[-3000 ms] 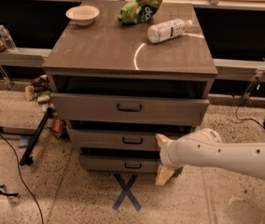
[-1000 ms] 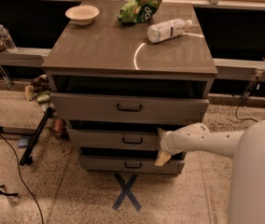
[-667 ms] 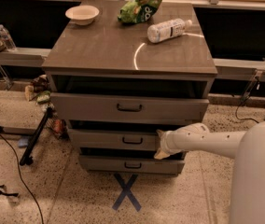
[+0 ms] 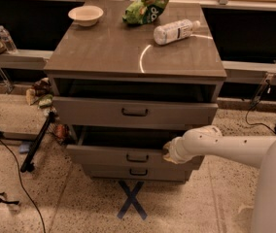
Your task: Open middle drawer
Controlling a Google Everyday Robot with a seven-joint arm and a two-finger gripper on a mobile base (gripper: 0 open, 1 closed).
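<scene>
My gripper should back away from the middle drawer (image 4: 118,138), then return and pull its front's top edge (image 4: 155,148) farther, because the drawer is only partway out.
The grey cabinet (image 4: 128,57) has three drawers. The middle drawer (image 4: 104,155) has a low flat front and a small dark loop handle (image 4: 137,158). It stands pulled out a little, with a dark gap showing above its front. My gripper (image 4: 167,154) is at the top edge of this drawer's front, just right of the handle, on the end of my white arm (image 4: 220,147), which comes in from the right. The top drawer (image 4: 134,112) also stands slightly out. The lowest drawer (image 4: 138,172) is shut.
On the cabinet top are a white bowl (image 4: 85,14), a green chip bag (image 4: 145,9) and a plastic bottle (image 4: 176,31) lying on its side. A blue tape X (image 4: 132,199) marks the floor in front. A black stand leg (image 4: 36,144) and cables lie at the left.
My gripper has moved down to the middle drawer's front edge. The middle drawer's front now sits further out and lower in view than before.
</scene>
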